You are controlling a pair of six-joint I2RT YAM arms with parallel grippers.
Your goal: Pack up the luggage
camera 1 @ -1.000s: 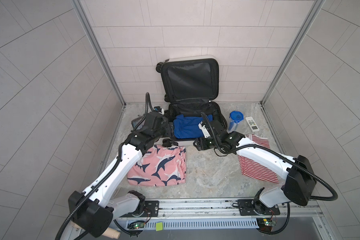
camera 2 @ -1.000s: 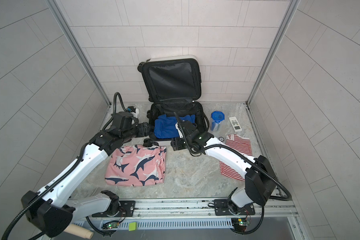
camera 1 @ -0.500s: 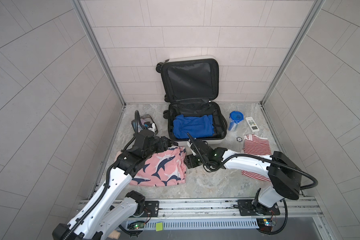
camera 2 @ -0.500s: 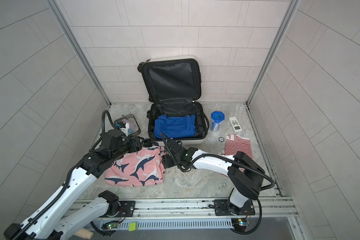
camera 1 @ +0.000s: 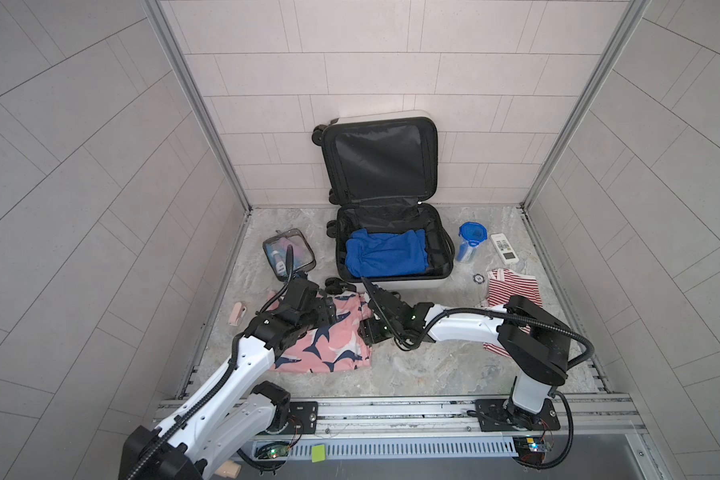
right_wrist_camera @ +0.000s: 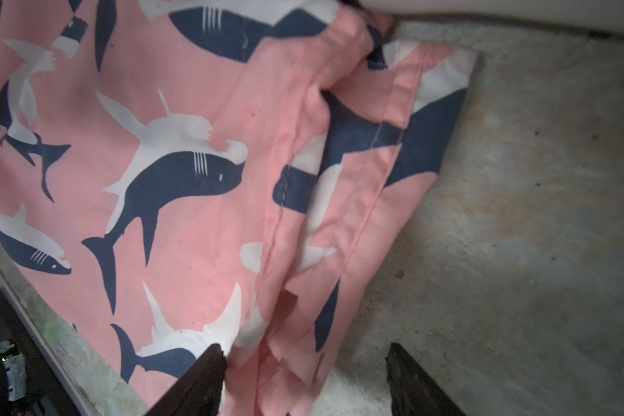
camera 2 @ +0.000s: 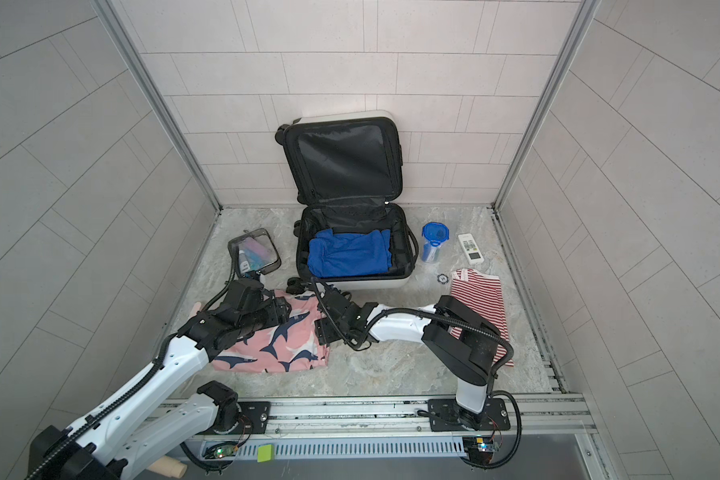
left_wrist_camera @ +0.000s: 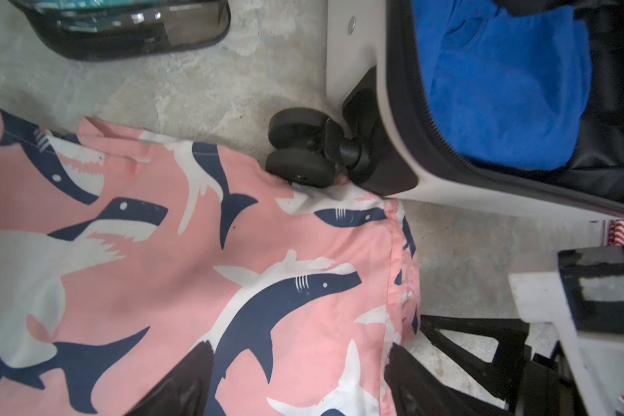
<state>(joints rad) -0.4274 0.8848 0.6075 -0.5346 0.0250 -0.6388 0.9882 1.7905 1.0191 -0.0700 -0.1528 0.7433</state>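
My right gripper is yet to lift the pink garment, which lies off to one side of the luggage, so it should first grip its folded edge and drag the garment in front.
The luggage lies open at the back, its lid leaning on the wall, with a blue garment inside. In front of it, to the left, a pink shark-print garment lies on the floor. My left gripper is open low over the garment's right part, with cloth lying between its fingers. My right gripper is open too. It straddles the garment's folded right edge, one finger over cloth and one over bare floor.
A clear toiletry pouch lies left of the luggage. A blue-lidded container, a white remote and a red-striped garment lie to the right. A luggage wheel touches the pink garment's far edge. Walls close three sides.
Both arms have drawn back from the luggage and come down to the pink garment near the front. The left gripper has opened wider.
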